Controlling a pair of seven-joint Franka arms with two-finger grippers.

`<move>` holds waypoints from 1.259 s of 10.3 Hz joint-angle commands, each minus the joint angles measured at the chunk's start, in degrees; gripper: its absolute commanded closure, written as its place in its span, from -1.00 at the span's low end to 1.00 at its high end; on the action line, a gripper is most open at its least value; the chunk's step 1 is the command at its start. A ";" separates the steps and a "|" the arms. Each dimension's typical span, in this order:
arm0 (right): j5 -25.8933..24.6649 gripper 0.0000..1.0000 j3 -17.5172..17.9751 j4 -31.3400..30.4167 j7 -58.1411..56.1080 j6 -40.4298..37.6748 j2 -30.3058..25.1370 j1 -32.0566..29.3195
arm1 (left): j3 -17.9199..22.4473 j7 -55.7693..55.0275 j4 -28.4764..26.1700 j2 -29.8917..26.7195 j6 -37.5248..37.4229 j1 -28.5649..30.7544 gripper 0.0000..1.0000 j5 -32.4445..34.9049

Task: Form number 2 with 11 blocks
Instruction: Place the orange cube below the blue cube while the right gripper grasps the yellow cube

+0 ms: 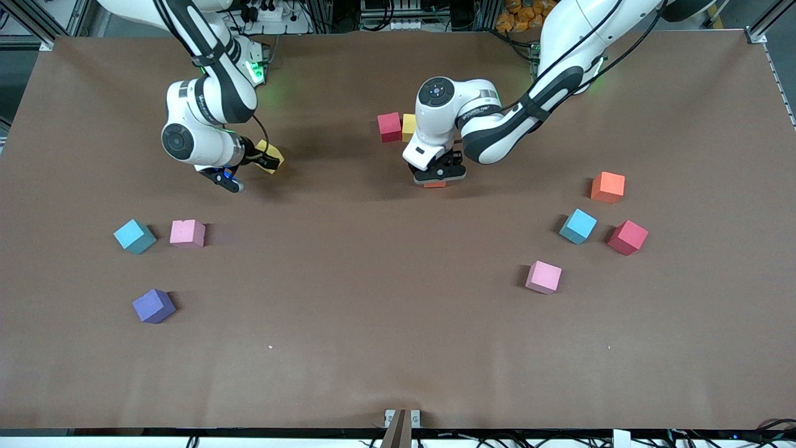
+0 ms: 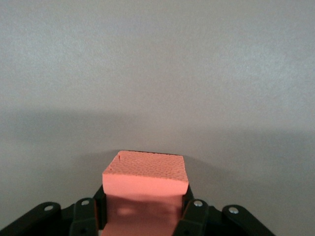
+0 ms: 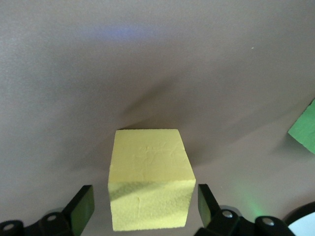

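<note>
My left gripper is blocking the number with its orange block (image 1: 435,184), so it should put that block down and move away before my right gripper's yellow block (image 1: 274,152) arrives.
My left gripper (image 1: 437,176) (image 2: 145,209) is shut on an orange block (image 1: 434,184) (image 2: 146,174), low over the table just nearer the camera than a red block (image 1: 389,126) and a yellow block (image 1: 408,127) that stand side by side. My right gripper (image 1: 266,159) (image 3: 145,206) is open around another yellow block (image 1: 272,154) (image 3: 149,172), with a gap showing at each finger. Loose blocks: orange (image 1: 607,186), light blue (image 1: 577,226), red (image 1: 627,237) and pink (image 1: 543,277) toward the left arm's end; light blue (image 1: 134,236), pink (image 1: 187,233) and purple (image 1: 153,305) toward the right arm's end.
A green cube (image 3: 305,129) shows at the edge of the right wrist view, close to the yellow block there. The brown table cover (image 1: 385,323) stretches wide between the two groups of loose blocks.
</note>
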 commanded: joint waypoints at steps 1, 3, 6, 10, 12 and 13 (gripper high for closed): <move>1.56 -0.52 -0.07 -1.25 0.18 1.65 0.10 0.69 | -0.10 -1.99 -1.02 -0.34 0.79 -0.14 1.00 1.75; 1.56 0.05 -0.07 -1.25 0.18 2.62 0.80 0.78 | -0.10 -1.81 -1.29 -0.34 0.79 -0.14 1.00 1.84; 1.56 0.95 -0.07 -0.72 -0.17 1.84 0.81 0.69 | -0.10 -1.90 -1.29 -0.43 0.71 -0.05 -1.00 1.84; 3.56 1.00 -7.07 5.07 -0.43 -5.37 0.80 -1.24 | -0.88 -3.47 -0.06 -3.76 0.18 1.09 -1.00 0.88; 7.97 1.00 -9.81 6.31 -2.96 -4.94 0.98 -1.24 | -1.06 -3.13 1.08 -6.31 -0.09 4.06 -1.00 0.61; 9.63 1.00 -10.61 6.83 -3.42 -4.76 1.07 -1.24 | -1.06 -2.61 1.69 -6.58 -0.09 5.91 -1.00 0.61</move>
